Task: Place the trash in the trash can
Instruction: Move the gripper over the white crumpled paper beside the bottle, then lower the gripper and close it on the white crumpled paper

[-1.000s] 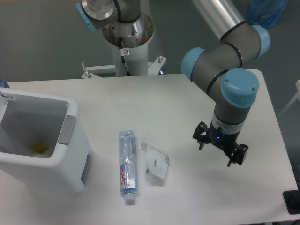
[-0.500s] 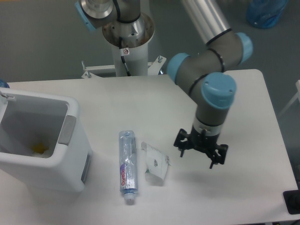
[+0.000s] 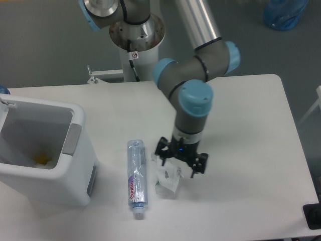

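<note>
The crumpled white paper wrapper (image 3: 168,177) will come up by itself when I lift it, because a narrow gap (image 3: 150,175) lies between the wrapper and the bottle.
A crushed clear plastic bottle (image 3: 136,172) with a purple-red label lies lengthwise on the white table, its white cap toward the front edge. Just to its right lies a crumpled white paper wrapper (image 3: 166,181). My gripper (image 3: 180,159) hangs open directly over the wrapper's far end, its two black fingers spread to either side, nothing held between them. The white trash can (image 3: 47,150) with a grey handle panel stands at the left edge, open on top, with a small yellow scrap on its bottom.
The arm's base column (image 3: 135,40) rises behind the table's far edge. A blue object (image 3: 282,14) sits on the floor at the top right. A black item (image 3: 313,216) sticks in at the table's front right corner.
The arm has swung left across the table, carrying the open gripper from the right side to just above the paper wrapper. Bottle, wrapper and bin have stayed put.
</note>
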Controlling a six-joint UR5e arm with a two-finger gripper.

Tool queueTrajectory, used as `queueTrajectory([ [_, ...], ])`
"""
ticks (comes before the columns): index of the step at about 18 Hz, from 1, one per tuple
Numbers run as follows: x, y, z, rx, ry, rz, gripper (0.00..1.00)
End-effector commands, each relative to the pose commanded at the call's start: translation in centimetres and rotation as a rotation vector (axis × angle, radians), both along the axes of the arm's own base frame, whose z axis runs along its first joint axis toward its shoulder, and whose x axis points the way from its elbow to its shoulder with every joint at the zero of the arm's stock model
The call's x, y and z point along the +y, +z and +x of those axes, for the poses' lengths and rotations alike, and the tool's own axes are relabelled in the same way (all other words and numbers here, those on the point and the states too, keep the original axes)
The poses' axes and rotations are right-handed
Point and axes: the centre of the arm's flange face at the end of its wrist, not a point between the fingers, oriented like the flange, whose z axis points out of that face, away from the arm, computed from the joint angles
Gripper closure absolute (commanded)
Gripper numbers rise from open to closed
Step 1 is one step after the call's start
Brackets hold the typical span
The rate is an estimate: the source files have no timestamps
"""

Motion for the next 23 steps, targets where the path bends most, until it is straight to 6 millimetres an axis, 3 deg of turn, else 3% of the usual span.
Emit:
queueTrajectory([
  [5, 1.0, -1.3, 1.3, -0.025, 0.038, -0.025, 0.0],
  [7, 1.0, -2.7, 0.9, -0.013, 0.05, -0.063, 0.0],
  [8, 0.9, -3.2, 0.7, 0.01, 0.051, -0.096, 0.09],
  [9, 1.2, -3.4, 1.2, 0.025, 0.043, -0.115, 0.37],
  [10, 1.4, -3.4, 1.4, 0.029, 0.037, -0.116, 0.57],
  [13, 1.6, -3.1, 1.1, 0.03, 0.035, -0.108, 0.94],
  [14, 1.6, -2.9, 1.1, 0.032, 0.032, -0.105, 1.0],
  [18, 1.2, -0.6, -0.6, 0.025, 0.062, -0.04, 1.0],
  [20, 0.9, 2.9, -1.4, 0.019, 0.072, 0.049, 1.0],
  [23, 0.4, 4.8, -2.1, 0.015, 0.082, 0.097, 1.0],
])
